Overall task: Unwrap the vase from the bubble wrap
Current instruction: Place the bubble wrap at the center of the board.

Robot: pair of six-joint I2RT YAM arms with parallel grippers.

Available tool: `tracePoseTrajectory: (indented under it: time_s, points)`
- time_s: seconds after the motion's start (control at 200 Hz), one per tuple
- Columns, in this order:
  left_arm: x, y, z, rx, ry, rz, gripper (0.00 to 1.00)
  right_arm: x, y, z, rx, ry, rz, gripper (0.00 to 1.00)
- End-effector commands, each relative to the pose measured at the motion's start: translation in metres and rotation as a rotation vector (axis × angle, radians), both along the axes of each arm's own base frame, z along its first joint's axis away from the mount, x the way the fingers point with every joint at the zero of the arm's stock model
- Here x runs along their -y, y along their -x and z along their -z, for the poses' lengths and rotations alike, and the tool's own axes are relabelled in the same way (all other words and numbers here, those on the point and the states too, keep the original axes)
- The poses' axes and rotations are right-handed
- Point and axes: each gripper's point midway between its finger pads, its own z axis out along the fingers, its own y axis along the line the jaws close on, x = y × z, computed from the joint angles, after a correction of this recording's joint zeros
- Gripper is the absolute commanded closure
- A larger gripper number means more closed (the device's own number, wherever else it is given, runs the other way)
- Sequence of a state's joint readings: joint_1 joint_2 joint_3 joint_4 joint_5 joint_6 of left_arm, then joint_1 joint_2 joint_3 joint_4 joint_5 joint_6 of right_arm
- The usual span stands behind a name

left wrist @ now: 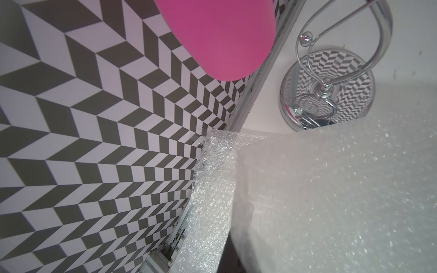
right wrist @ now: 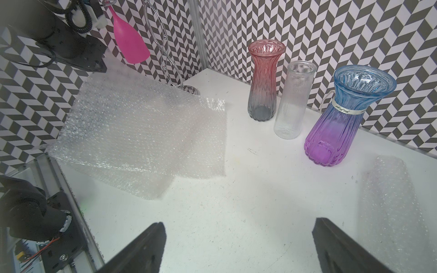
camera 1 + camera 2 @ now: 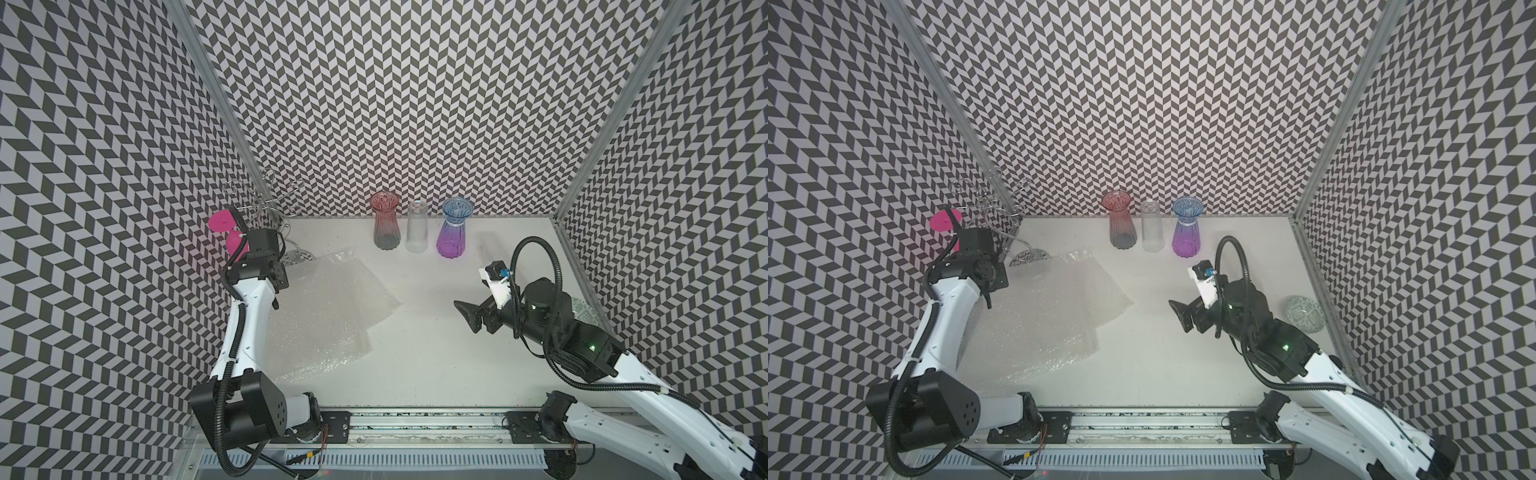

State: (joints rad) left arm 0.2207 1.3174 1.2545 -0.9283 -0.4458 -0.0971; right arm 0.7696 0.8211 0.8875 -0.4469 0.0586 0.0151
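The empty bubble wrap sheet (image 3: 320, 313) is spread out clear of the vases. My left gripper should keep lowering the sheet's raised corner (image 2: 114, 71) until it is near the table, then let go.
A bundle of bubble wrap with the vase (image 2: 387, 208) inside it lies on the white table (image 2: 236, 189), beside my right gripper's finger. My right gripper (image 3: 467, 318) (image 2: 237, 223) hovers open over bare table with nothing between its fingers. Loose bubble wrap sheets (image 3: 328, 316) (image 3: 1042, 316) (image 2: 142, 132) lie overlapping on the left. One sheet's far corner rises to my left gripper (image 2: 99, 67), which is shut on it. That sheet (image 1: 331, 189) covers the lower right of the left wrist view and hides the fingers.
Three bare vases stand at the back wall: pink-grey (image 3: 385, 226), clear (image 3: 417, 226), blue-purple (image 3: 453, 232). A chrome wire stand (image 3: 270, 208) with a pink glass (image 3: 224, 222) fills the back left corner. A patterned round object (image 3: 1304, 313) lies by the right wall.
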Motion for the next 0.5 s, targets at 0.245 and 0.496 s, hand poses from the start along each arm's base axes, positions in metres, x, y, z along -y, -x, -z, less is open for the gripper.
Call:
tracePoseTrajectory:
  time_s: [0.245,0.496]
  points:
    - [-0.016,0.008,0.038,-0.031,-0.009,-0.038,1.00,0.003,0.002,-0.013,0.039,-0.024,0.001,0.01]
    - [-0.031,0.005,0.052,-0.070,0.013,-0.080,1.00,0.006,0.004,-0.012,0.045,-0.018,0.006,0.01]
